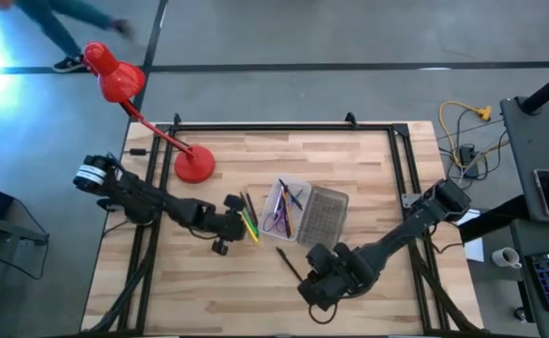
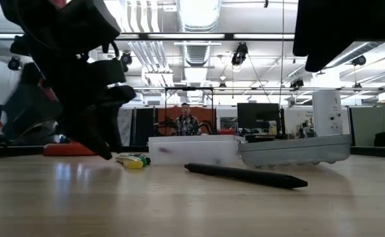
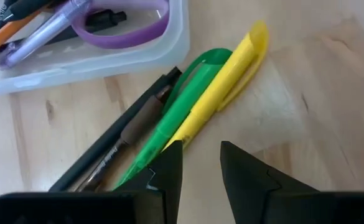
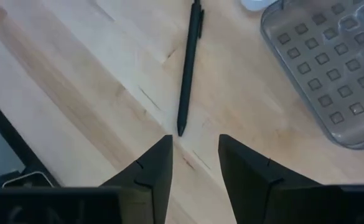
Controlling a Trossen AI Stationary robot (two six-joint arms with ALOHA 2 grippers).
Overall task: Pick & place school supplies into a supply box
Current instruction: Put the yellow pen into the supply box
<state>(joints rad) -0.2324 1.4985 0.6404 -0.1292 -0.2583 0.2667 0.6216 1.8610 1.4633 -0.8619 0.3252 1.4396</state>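
Note:
My left gripper should pinch only the yellow pen's body [image 3: 189,127] and pull it clear before lifting it, because the yellow pen lies tight [image 3: 198,98] against the green pen.
The clear supply box [image 1: 286,207] lies open on the table, with purple-handled scissors [image 3: 122,28], an orange pen and a purple pen inside. Its grey dotted lid [image 1: 323,215] lies to its right. Left of the box, a yellow pen [image 3: 222,87], a green pen [image 3: 169,121] and two dark pens [image 3: 116,146] lie side by side on the wood. My left gripper [image 3: 200,165] is open, low over the near ends of the yellow and green pens. A black pen [image 4: 189,68] lies alone near the front. My right gripper [image 4: 194,155] is open just in front of the black pen's tip.
A red desk lamp [image 1: 124,89] stands with its base [image 1: 194,166] at the table's far left, close behind my left arm. A dark frame rail [image 1: 274,127] runs along the far edge. Bare wood [image 1: 208,291] lies along the near edge. A person sits in the room beyond [image 2: 187,122].

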